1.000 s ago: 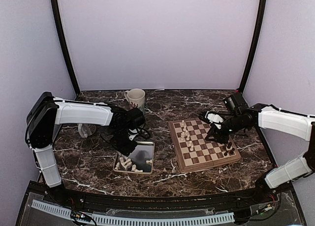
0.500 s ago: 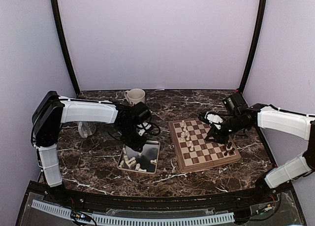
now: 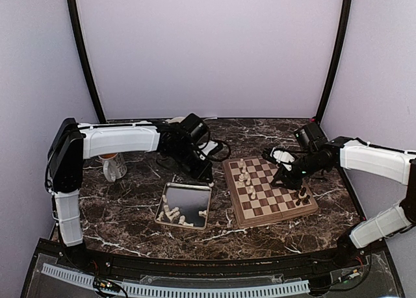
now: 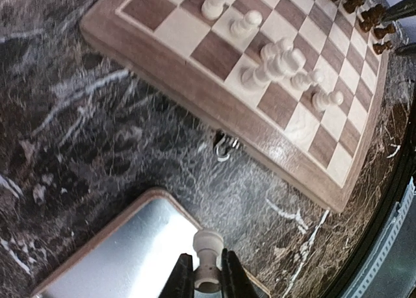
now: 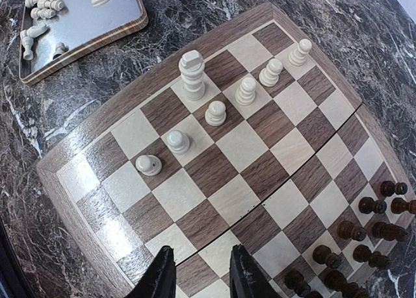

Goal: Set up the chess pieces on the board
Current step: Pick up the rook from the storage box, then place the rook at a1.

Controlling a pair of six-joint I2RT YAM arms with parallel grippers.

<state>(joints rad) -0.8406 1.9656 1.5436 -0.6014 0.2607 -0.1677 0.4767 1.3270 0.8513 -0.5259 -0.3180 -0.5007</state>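
My left gripper keeps carrying the cream-white rook (image 4: 208,241) to the board's dark corner square (image 4: 150,9) until the rook stands there, because the rook hangs base down and the square is empty.
My left gripper (image 3: 203,171) hangs between the tray and the board, shut on a cream-white rook (image 4: 208,247) clamped between its black fingers (image 4: 184,277). In the left wrist view the rook hangs over the tray's corner (image 4: 123,252), and the board's tan rim (image 4: 188,90) lies further on. Several cream chess pieces (image 5: 193,74) stand in one row on the board (image 5: 240,145), with a single taller piece to the left of it. My right gripper (image 5: 201,267) hovers open over the board's right half (image 3: 273,218), with nothing between its fingers. More cream pieces (image 3: 170,213) lie in the tray.
The silver metal tray (image 3: 188,197) sits left of the board. Dark brown pieces (image 5: 374,226) crowd the board's right corner. A mug (image 3: 114,167) stands at the left, partly behind my left arm. A small metal clasp (image 4: 223,149) juts from the board's side.
My left arm has lifted off the tray and swung back and to the right, toward the board, carrying the rook. The right arm has not moved.
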